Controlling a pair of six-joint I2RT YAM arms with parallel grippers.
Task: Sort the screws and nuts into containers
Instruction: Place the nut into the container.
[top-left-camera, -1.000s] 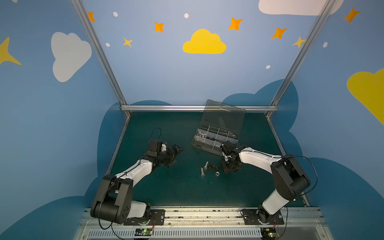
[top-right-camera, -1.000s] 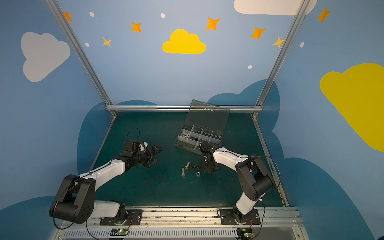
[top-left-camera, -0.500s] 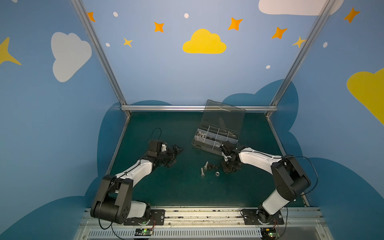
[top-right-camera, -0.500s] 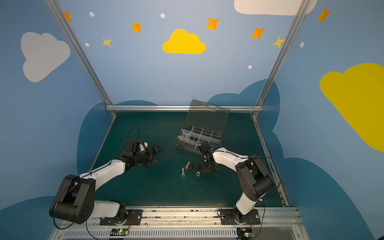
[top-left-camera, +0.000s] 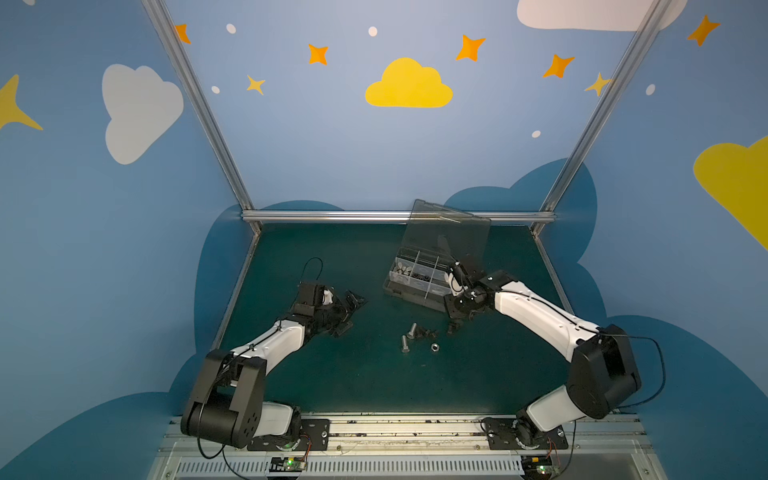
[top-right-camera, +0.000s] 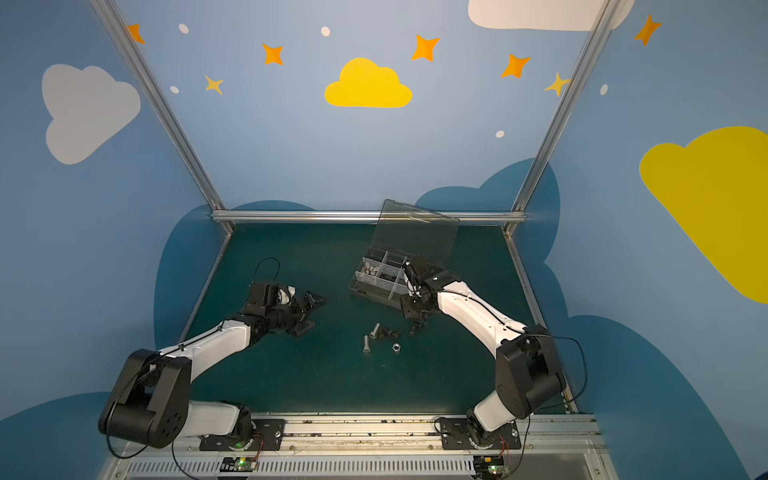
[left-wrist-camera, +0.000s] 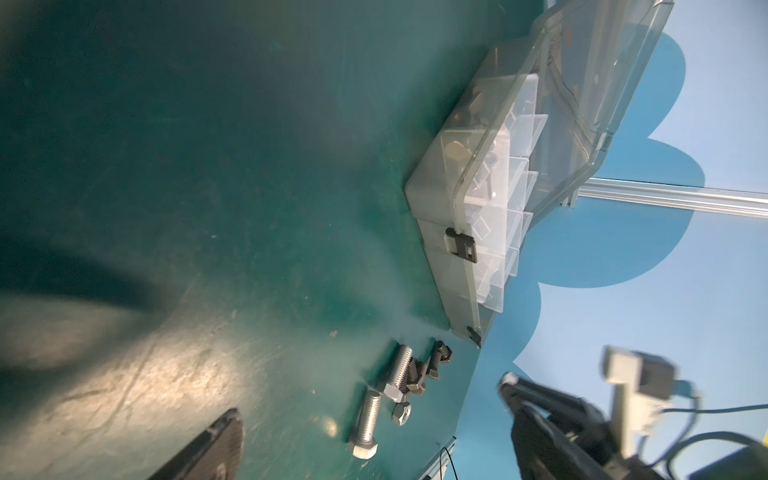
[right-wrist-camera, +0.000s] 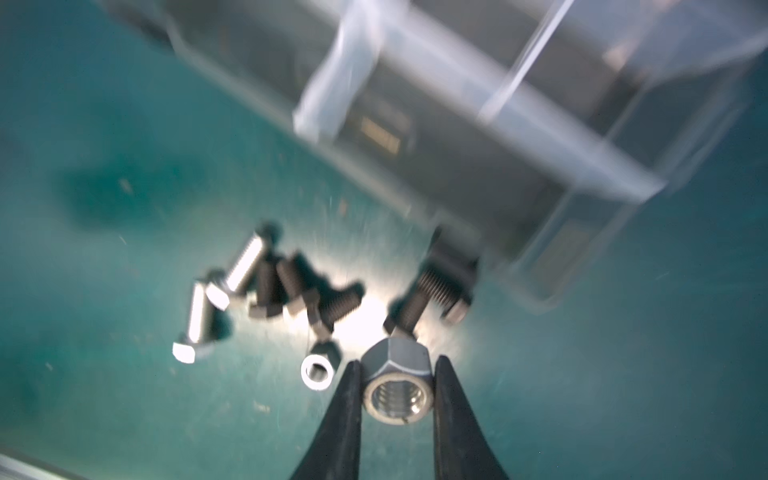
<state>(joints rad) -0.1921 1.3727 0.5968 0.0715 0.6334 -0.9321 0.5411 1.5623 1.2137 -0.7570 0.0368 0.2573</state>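
I should carry on with my right gripper to the compartment (top-left-camera: 439, 282) beside the dark parts and let go there, since my fingers are on the silver nut's flat sides (right-wrist-camera: 397, 357) and the lid is up.
My right gripper (right-wrist-camera: 397, 376) is shut on a silver nut (right-wrist-camera: 397, 388), held just above the mat beside the near wall of the clear organizer box (top-left-camera: 409, 291). In both top views this gripper (top-left-camera: 457, 319) (top-right-camera: 419, 318) hangs at the box's near right corner. On the mat lie two silver bolts (top-left-camera: 408, 337), several black screws (right-wrist-camera: 291, 291) and one more silver nut (top-left-camera: 434, 346). My left gripper (top-left-camera: 348, 312) stands open and empty, left of the pile. Some box compartments hold small parts (top-left-camera: 405, 270).
The box's transparent lid (top-left-camera: 449, 237) stands up, leaning back toward the rear rail (top-left-camera: 332, 216). The pile of fasteners (top-right-camera: 380, 334) lies mid-mat between the two arms. Blue walls close in the green mat (top-left-camera: 332, 257) on three sides.
My right gripper has closed on the silver nut and risen a little off the mat toward the box. The left arm has stayed where it was.
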